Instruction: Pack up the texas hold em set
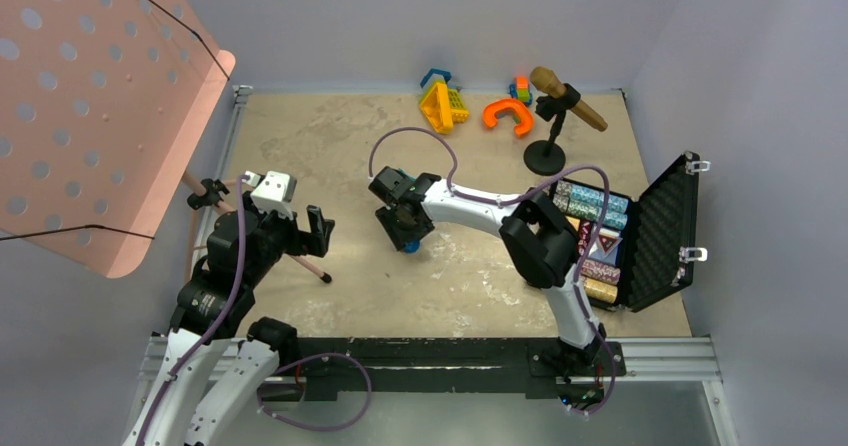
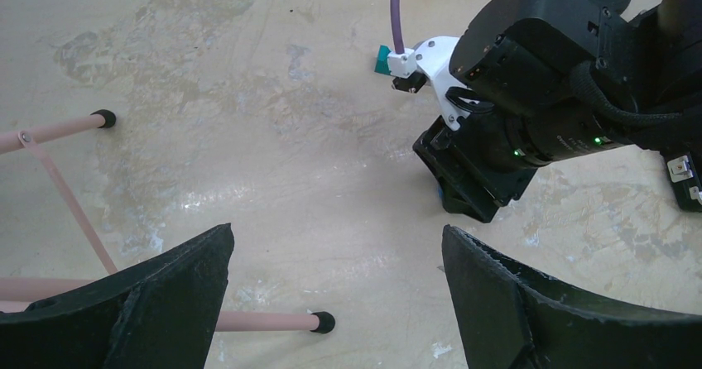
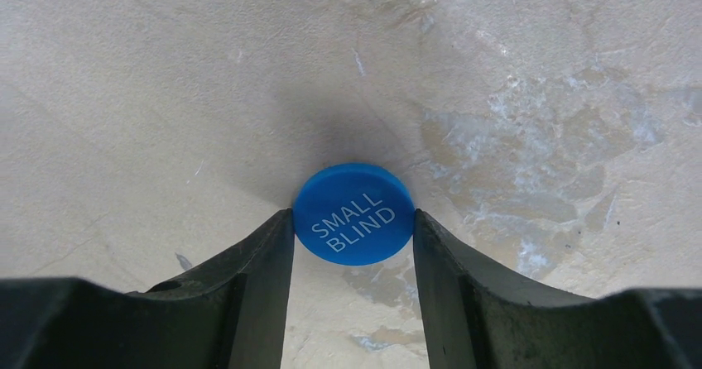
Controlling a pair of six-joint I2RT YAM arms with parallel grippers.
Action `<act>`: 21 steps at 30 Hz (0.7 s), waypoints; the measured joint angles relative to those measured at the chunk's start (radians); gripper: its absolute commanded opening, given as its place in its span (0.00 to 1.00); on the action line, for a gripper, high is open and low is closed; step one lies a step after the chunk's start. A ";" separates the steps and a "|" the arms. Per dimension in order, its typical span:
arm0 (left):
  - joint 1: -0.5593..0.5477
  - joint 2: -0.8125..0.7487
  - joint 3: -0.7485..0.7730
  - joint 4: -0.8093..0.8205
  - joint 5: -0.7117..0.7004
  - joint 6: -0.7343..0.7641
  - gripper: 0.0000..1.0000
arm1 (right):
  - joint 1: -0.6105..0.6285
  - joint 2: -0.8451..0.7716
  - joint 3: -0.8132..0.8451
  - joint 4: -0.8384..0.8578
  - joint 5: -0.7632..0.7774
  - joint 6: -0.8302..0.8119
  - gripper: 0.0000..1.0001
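The robot's right gripper has the blue token (image 3: 354, 214) face up in its fingers and the black case is open, so the right gripper should keep moving to the case's middle section (image 1: 592, 243) and let go there.
The black ribbed case (image 1: 662, 228) lies open at the table's right edge, with rows of chips (image 1: 590, 206) in its base and its foam-lined lid up. My right gripper (image 1: 405, 234) reaches left to mid-table. In the right wrist view my right gripper (image 3: 353, 220) is shut on a round blue token (image 3: 354, 208) marked SMALL BLIND, pinched by its edges between both fingertips just over the table. My left gripper (image 1: 318, 228) is open and empty at the left. In the left wrist view my left gripper (image 2: 335, 232) points down at bare table, with the right gripper (image 2: 476, 191) off to the right.
A pink perforated music stand (image 1: 90, 106) leans over the left side, its thin legs (image 2: 58, 129) on the table by my left gripper. A microphone on a round-based stand (image 1: 565, 101) and yellow, blue (image 1: 445, 101) and orange (image 1: 507, 114) plastic toys sit at the back.
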 measured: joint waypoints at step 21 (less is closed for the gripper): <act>0.000 -0.002 0.000 0.000 0.000 0.000 0.99 | -0.506 -0.657 -0.517 0.018 0.021 -0.035 0.06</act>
